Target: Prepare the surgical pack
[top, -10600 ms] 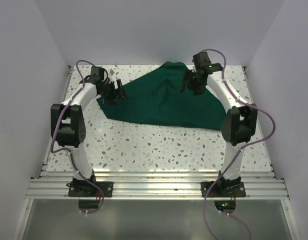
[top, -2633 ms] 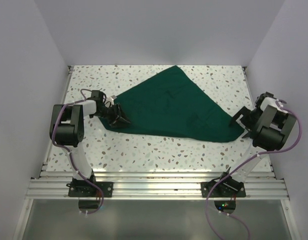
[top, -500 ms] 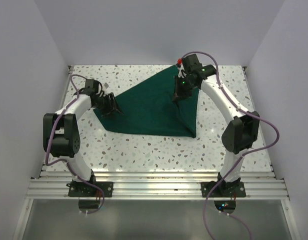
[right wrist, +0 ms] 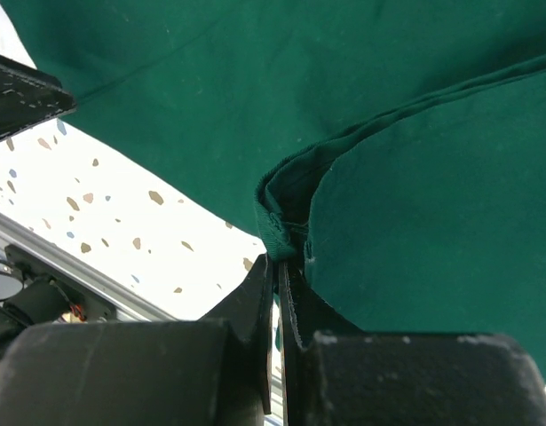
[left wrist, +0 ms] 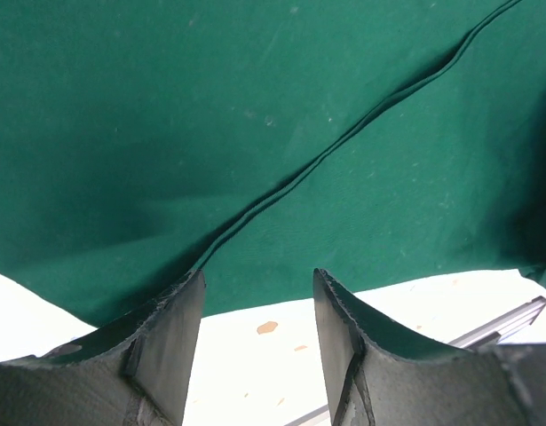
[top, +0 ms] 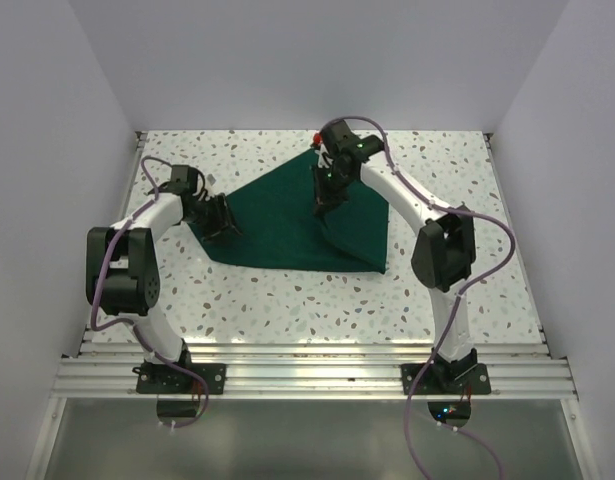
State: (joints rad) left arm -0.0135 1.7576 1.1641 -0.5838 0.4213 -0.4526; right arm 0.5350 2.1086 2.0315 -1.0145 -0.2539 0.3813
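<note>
My right gripper keeps pulling the hem's corner (right wrist: 280,226) toward my left gripper and lets go of it on the drape's middle (top: 291,230), because the drape ahead is flat and open.
The dark green drape (top: 272,225) of the surgical pack lies on the speckled table, its right part folded over to the left. My right gripper (top: 325,198) hangs above the middle of the drape, shut on a bunched corner of its hem (right wrist: 274,232), and the drape rises from the table to it. In the right wrist view the drape (right wrist: 415,177) fills most of the picture and the right gripper (right wrist: 278,266) pinches the hem. My left gripper (top: 219,222) stands open at the drape's left corner. Between its fingertips (left wrist: 170,342) is the drape (left wrist: 255,133)'s edge, with the bare table just nearer.
The speckled table (top: 437,280) has white walls on three sides. An aluminium rail (top: 307,375) runs along the near edge by the arm bases. A doubled edge (left wrist: 344,142) crosses the drape diagonally. Part of the left arm (right wrist: 19,93) shows at the upper left of the right wrist view.
My right gripper has carried the drape's corner further left and a little nearer, so the folded-over part is wider. The left gripper has stayed open at the left corner.
</note>
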